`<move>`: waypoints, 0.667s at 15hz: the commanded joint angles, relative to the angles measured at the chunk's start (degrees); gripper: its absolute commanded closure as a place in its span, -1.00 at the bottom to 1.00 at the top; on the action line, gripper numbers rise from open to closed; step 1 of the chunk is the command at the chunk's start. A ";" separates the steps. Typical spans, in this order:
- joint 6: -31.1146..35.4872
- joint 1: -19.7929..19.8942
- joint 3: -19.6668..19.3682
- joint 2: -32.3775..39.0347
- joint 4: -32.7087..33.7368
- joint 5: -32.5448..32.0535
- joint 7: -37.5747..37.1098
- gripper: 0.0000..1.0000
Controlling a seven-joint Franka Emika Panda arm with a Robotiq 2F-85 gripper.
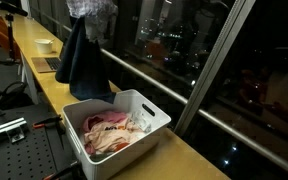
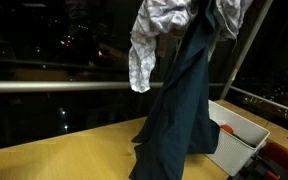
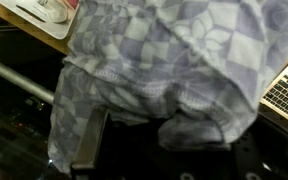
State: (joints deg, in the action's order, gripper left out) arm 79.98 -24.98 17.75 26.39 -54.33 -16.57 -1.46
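Note:
The long dark blue garment (image 2: 180, 108) hangs from the same bunch as the checkered cloth, so my gripper should bring both down to the counter behind the basket and then open.
A grey-and-white checkered cloth (image 3: 164, 55) fills most of the wrist view and hides most of my gripper (image 3: 180, 128), which is shut on a fold of it. In both exterior views the cloth (image 2: 152, 38) hangs high above the wooden counter (image 2: 74, 150). A long dark blue garment (image 2: 179, 110) hangs from the same bunch, and its lower end reaches the counter. In an exterior view the dark garment (image 1: 81, 55) hangs just behind a white basket (image 1: 149, 103) that holds pink and white clothes (image 1: 109, 130).
The counter (image 1: 184, 150) runs along a dark window (image 1: 184, 40). A small pale bowl (image 1: 45, 45) sits far down the counter. A laptop (image 3: 284, 95) lies at the right edge of the wrist view. A metal breadboard table (image 1: 14, 140) stands beside the basket.

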 commanded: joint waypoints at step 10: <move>-3.10 -1.61 -2.93 10.55 9.07 6.75 2.98 1.00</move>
State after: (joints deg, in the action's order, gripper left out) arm 79.65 -22.62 16.41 33.42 -51.04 -10.76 0.81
